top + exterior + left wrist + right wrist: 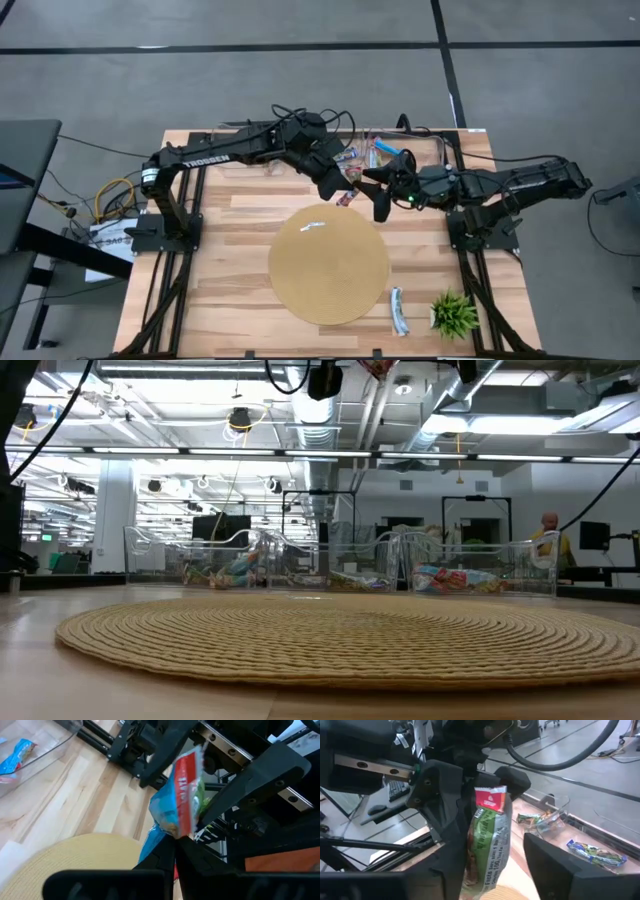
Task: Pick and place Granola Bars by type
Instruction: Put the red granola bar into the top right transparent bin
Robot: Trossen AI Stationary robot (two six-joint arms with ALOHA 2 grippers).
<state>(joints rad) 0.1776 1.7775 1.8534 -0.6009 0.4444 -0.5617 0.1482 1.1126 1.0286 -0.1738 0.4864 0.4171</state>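
I should use my right gripper to take the granola bar by its red end from my left gripper, because the bin of blue bars is on my right gripper's side.
A granola bar with a blue and green wrapper and red ends is held up in the air over the table's far middle, beyond the round woven mat. My left gripper is shut on it. My right gripper is open, with one finger close beside the bar and the other well apart from it; I cannot tell whether it touches. A small flat white scrap lies on the mat, and a second bar lies on the wood near the plant. My left gripper pinches the granola bar between its two fingers at one red end. The rest of the bar sticks out past the fingertips, with the other red end farthest from them. The bar is lifted clear of the table.
Clear bins stand in a row along the table's far edge, with wrapped bars in them. A small green plant stands at the near right corner. The two grippers are close together above the far side of the mat.
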